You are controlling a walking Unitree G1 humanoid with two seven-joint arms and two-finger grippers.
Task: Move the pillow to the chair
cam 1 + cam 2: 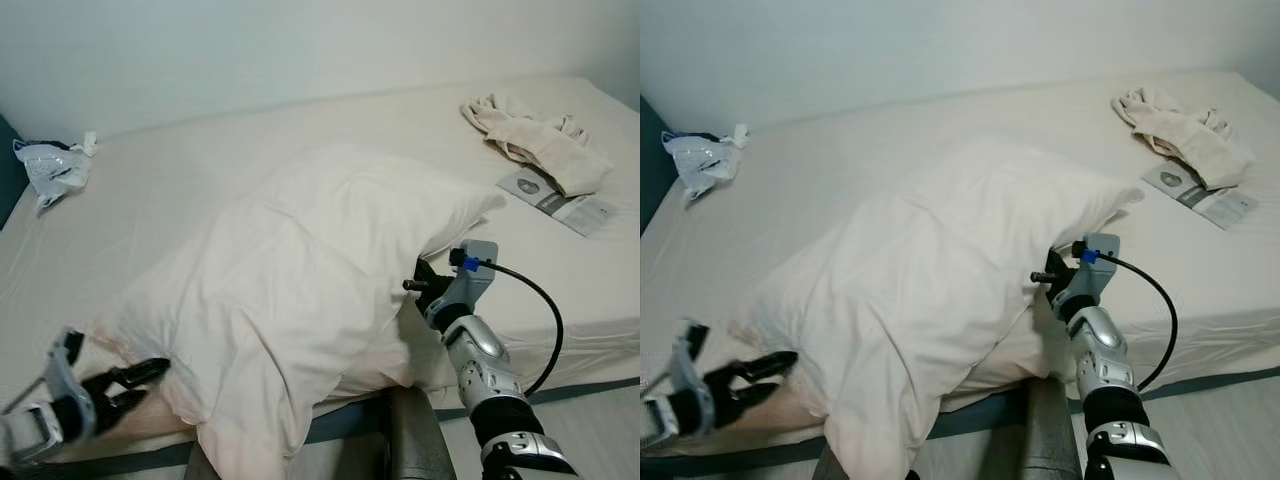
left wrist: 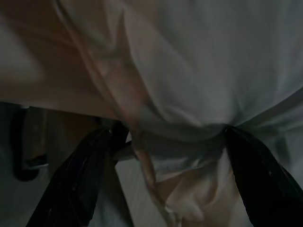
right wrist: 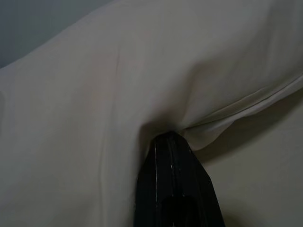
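Observation:
I expect the pillow (image 1: 320,230) to crease and hang down between my grippers when I carry it, because its lower part droops over the bed's edge (image 1: 245,430).
A big white pillow (image 1: 310,290) lies across the bed's front edge, its lower part drooping over the side. My left gripper (image 1: 148,384) sits low at the pillow's near-left corner. It is open, and in the left wrist view the loose cloth bunches between the spread fingers (image 2: 80,179). My right gripper (image 3: 169,142) is pushed in under the pillow's right side and is shut on a fold of the pillowcase. Its fingertips are hidden by the pillow in the eye views. A grey padded piece (image 1: 415,440), perhaps the chair, rises at the bottom edge just below the pillow.
The white bed (image 1: 180,190) runs back to a pale wall. On it are a crumpled cloth (image 1: 535,140) and a booklet (image 1: 555,200) at the far right, and a plastic bag (image 1: 52,168) at the far left. A black cable (image 1: 545,310) loops from my right wrist.

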